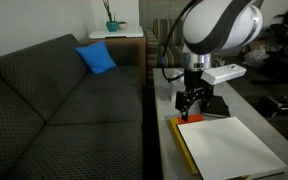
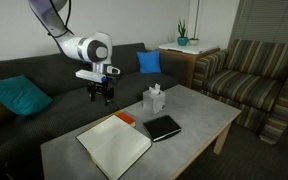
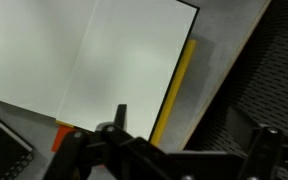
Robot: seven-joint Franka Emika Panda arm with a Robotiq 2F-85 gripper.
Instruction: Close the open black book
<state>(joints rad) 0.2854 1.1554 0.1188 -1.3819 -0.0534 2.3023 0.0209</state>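
I should turn my gripper square and move it toward the black book's corner (image 3: pixel 196 10) away from the red-orange book, because the black book's edge (image 3: pixel 172 88) runs at a slant across my open fingers.
The black book (image 2: pixel 114 146) lies open on the grey table (image 2: pixel 199 110), plain white pages up. A yellow strip (image 3: pixel 174 88) runs along one edge. It also shows in an exterior view (image 1: pixel 231 146) and fills the wrist view (image 3: pixel 114 50). My gripper (image 2: pixel 100 96) hangs open and empty in the air above the table edge nearest the dark sofa, just beyond the book's yellow edge. It shows in an exterior view (image 1: pixel 191 99), and in the wrist view (image 3: pixel 189 145) the fingers are spread wide with nothing between them.
A smaller black book (image 2: pixel 163 127) and a red-orange book (image 2: pixel 126 119) lie beside the open book. A tissue box (image 2: pixel 155 98) stands behind them. A dark sofa (image 1: pixel 54 100) with a blue cushion (image 1: pixel 97 57) runs along the table. A striped armchair (image 2: pixel 264 75) stands at the far end.
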